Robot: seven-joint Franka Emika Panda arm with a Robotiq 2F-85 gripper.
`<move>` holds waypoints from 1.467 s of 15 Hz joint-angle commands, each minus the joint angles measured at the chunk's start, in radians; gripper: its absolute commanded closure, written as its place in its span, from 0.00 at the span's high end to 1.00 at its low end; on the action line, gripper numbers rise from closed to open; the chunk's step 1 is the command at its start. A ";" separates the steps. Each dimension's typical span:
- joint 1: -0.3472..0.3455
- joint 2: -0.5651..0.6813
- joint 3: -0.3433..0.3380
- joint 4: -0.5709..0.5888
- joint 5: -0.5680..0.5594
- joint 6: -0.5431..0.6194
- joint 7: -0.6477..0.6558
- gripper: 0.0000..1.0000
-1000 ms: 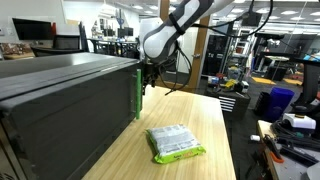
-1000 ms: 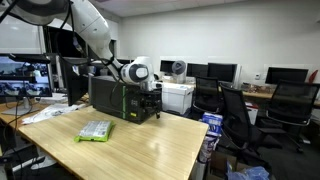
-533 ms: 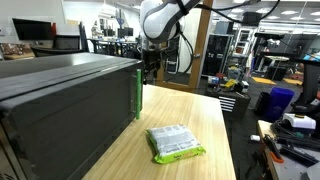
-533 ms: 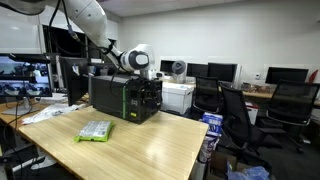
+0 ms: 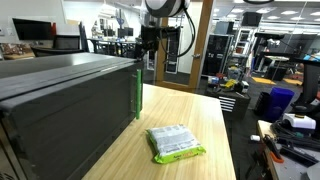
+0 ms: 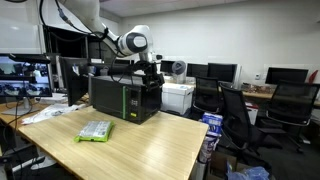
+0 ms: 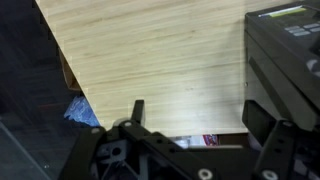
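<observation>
My gripper is pointing at the wooden table (image 7: 185,75) beside the black box, away from the box's green handle. Next, I swing back and to my left toward the green handle (image 5: 138,94), staying at about this height.
My gripper (image 5: 148,46) hangs open in the air above the far end of a big black box (image 5: 60,100), holding nothing. In an exterior view the gripper (image 6: 150,70) sits just over the box's (image 6: 125,98) top corner. From the wrist, the gripper (image 7: 198,116) shows two dark fingers spread wide over the wooden table (image 7: 150,50), with the black box (image 7: 285,50) at the right. A green and white packet (image 5: 175,143) lies flat on the table (image 5: 195,105), well apart from the gripper. The same packet (image 6: 96,131) rests near the table's (image 6: 150,150) front corner.
Office chairs (image 6: 235,110) stand beside the table, with a white machine (image 6: 178,96) and monitors (image 6: 220,72) behind them. A blue bin (image 5: 280,100) stands past the far table edge. The wrist view shows the table's edge and floor at left.
The arm has risen: the gripper went from beside the box's far end to above its top, staying open.
</observation>
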 commanded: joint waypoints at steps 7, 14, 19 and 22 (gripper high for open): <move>-0.032 -0.108 0.069 -0.016 0.206 -0.034 -0.182 1.00; -0.009 -0.046 0.077 0.002 0.231 -0.286 -0.265 1.00; 0.002 -0.088 0.082 -0.027 0.198 -0.355 -0.344 1.00; 0.003 -0.118 0.087 -0.033 0.191 -0.393 -0.396 1.00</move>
